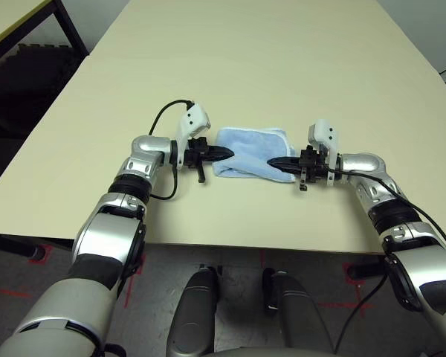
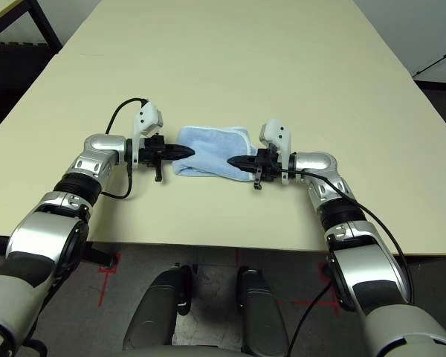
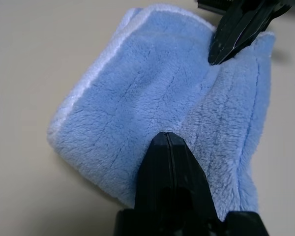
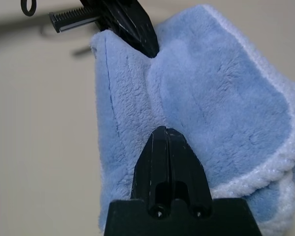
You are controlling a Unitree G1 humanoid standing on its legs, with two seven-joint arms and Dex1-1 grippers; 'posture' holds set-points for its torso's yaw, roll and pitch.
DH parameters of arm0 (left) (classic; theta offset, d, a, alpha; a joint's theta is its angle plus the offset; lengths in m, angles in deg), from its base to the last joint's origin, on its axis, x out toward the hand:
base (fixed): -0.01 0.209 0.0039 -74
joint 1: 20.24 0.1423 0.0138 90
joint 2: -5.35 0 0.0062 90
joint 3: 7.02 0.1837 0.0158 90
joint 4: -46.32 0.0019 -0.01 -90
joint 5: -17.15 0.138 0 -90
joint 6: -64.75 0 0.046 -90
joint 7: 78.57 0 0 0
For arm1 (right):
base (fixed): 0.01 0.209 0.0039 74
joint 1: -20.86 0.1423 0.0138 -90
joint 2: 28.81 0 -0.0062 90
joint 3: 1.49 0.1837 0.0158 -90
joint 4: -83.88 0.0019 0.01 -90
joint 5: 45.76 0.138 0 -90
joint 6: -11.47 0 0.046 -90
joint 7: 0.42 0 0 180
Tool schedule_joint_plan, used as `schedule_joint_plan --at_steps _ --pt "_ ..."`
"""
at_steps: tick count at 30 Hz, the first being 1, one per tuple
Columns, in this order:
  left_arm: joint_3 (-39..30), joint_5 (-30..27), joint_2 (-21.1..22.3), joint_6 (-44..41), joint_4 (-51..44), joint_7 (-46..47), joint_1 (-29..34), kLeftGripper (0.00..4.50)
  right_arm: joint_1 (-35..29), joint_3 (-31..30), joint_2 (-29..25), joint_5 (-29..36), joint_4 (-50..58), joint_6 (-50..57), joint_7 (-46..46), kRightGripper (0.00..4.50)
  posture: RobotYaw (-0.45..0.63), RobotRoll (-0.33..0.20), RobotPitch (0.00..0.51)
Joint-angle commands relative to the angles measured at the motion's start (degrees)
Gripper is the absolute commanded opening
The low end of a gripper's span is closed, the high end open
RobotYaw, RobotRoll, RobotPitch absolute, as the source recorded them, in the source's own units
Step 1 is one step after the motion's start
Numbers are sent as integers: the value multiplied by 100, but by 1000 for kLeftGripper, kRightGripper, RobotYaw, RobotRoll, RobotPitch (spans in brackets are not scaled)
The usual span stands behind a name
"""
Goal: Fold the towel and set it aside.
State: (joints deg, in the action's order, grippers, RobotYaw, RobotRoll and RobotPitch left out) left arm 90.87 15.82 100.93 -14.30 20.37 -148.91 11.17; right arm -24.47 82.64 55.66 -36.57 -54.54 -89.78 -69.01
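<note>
A crease crosses the folded towel (image 1: 251, 161) below the robot's closed grippers, so both grippers should smooth it toward the far hem (image 1: 251, 131) before the right gripper puts the towel aside.
The light blue towel (image 1: 249, 151) lies folded into a small wad on the cream table (image 1: 245, 59), its whitish hem along the far and right sides. My left gripper (image 1: 229, 154) is shut, its tip resting on the towel's left end. My right gripper (image 1: 273, 161) is also shut, with its tip on the towel's near right part. In the left wrist view my closed fingers (image 3: 165, 147) sit over the plush cloth (image 3: 132, 98), and the right gripper's tip (image 3: 217, 58) presses a crease into it. I see no cloth pinched between either pair of fingers.
The table's front edge (image 1: 208, 242) runs just below both forearms. A dark-framed second table (image 1: 30, 22) stands at the far left. Red tape marks (image 1: 30, 253) show on the floor.
</note>
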Motion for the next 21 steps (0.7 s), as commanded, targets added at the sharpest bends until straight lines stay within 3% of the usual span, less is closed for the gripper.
schedule_joint_plan --at_steps 1,4,7,11,21 --pt "63 256 153 151 194 22 -97 38 101 111 -62 -59 -208 -91 50 0 98 0 175" --pt "-40 187 293 229 81 -200 -190 38 277 352 -139 231 -143 -35 -119 0 94 0 175" --pt "-394 -285 307 -92 -231 -563 -327 38 532 707 -125 578 24 259 -70 0 93 0 172" --pt "-697 -664 219 -554 -623 -742 -396 38 684 826 -22 520 18 264 277 0 102 0 170" --pt "-733 -322 -524 -527 -4 1067 -428 38 829 584 742 -224 -826 -57 1788 0 102 0 176"
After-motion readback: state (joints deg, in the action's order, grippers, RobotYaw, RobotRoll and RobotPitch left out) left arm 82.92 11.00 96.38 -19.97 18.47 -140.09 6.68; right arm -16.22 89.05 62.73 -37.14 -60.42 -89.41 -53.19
